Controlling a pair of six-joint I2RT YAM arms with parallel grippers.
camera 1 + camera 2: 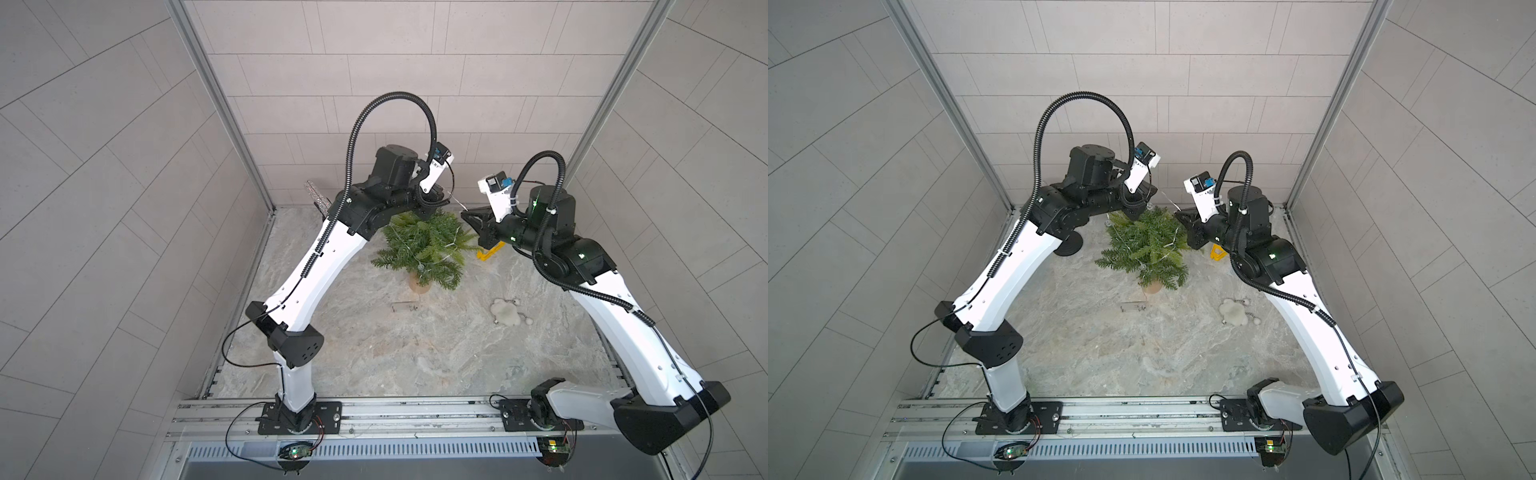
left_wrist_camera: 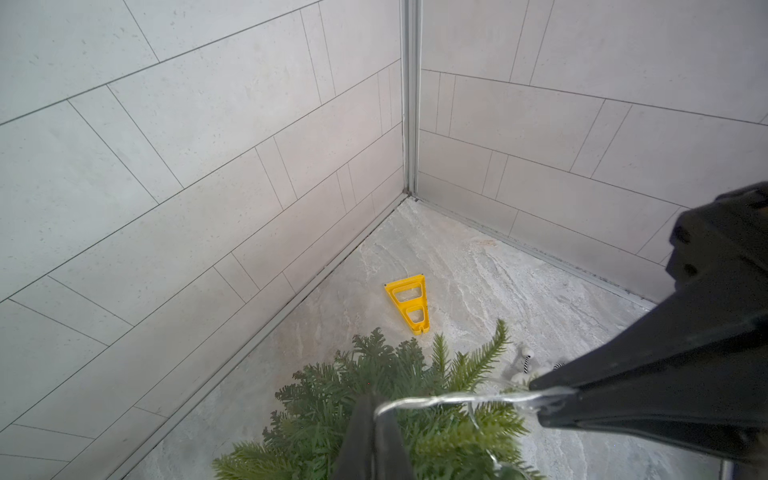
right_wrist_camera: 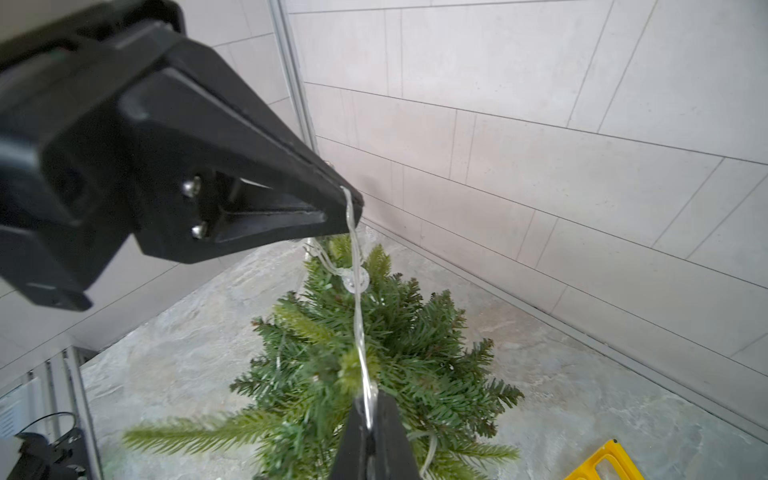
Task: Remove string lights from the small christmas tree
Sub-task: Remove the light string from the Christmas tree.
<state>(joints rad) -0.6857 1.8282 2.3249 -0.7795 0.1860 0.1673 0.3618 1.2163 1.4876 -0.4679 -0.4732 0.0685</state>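
Note:
The robot's right gripper is shut on the span of silvery wire (image 1: 458,203) above the treetop, so its left gripper should carry on to the tree's front (image 1: 426,270) and let go there.
The small christmas tree (image 1: 424,249) stands on its tan base at the back of the table, with the string lights (image 3: 359,332) still looped through its branches. A short span of the silvery wire (image 2: 457,400) runs taut above the treetop between both grippers. My left gripper (image 2: 376,405) is shut on one end of that span and my right gripper (image 3: 368,409) is shut on the other. In both top views they hang close together over the tree, left gripper (image 1: 445,198) and right gripper (image 1: 464,215). A clear bulb (image 3: 355,280) dangles below the left one. The small clear box (image 1: 405,307) lies on the table in front of the tree.
A yellow plastic piece (image 1: 490,251) lies right of the tree, under my right arm. A fluffy white toy (image 1: 505,313) lies further forward on the right. A glittery microphone (image 1: 313,193) on a black stand stands behind my left arm. Tiled walls close in the back and sides.

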